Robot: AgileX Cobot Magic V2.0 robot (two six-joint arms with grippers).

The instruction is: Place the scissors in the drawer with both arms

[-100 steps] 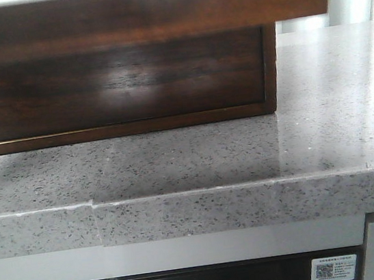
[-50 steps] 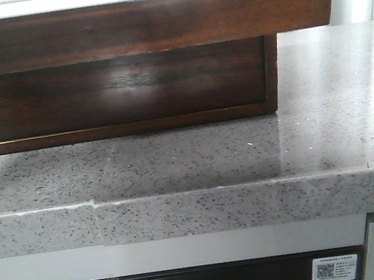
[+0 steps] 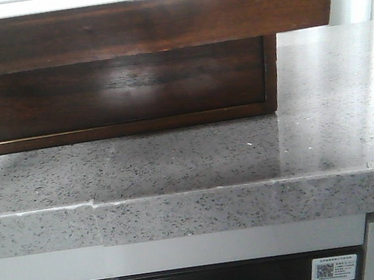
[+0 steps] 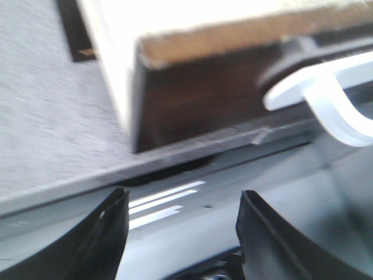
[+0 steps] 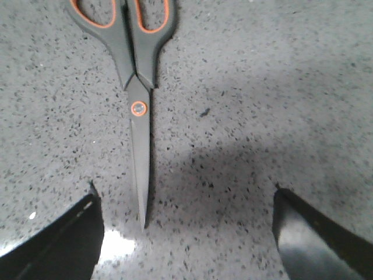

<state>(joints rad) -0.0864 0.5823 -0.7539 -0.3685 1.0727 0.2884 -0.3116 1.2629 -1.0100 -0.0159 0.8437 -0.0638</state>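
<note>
The dark grey handles meet (image 5: 136,69) above the orange-ringed pivot. The scissors (image 5: 139,108) will stay closed when I pick them up by that narrow neck.
The drawer (image 3: 158,23) is a wide, glossy dark brown wood front with a round-cornered white area along its top edge, at the top of the front view, standing out over the box below it. The scissors (image 5: 137,70) lie flat and closed on the speckled counter, with dark grey handles lined in orange and the blade tip pointing at my right gripper (image 5: 186,233). That gripper is open and empty, hovering just short of the tip. My left gripper (image 4: 180,230) is open and empty beside a dark wood corner (image 4: 198,99). Neither gripper shows in the front view.
A dark wood cabinet box (image 3: 119,94) sits on the grey speckled stone counter (image 3: 196,159), whose front edge (image 3: 203,210) runs across the view. A white curved part (image 4: 326,96) shows near the wood corner in the blurred left wrist view.
The drawer front has shifted slightly in the front view and more of its white top area shows; in the last half second it has held still.
</note>
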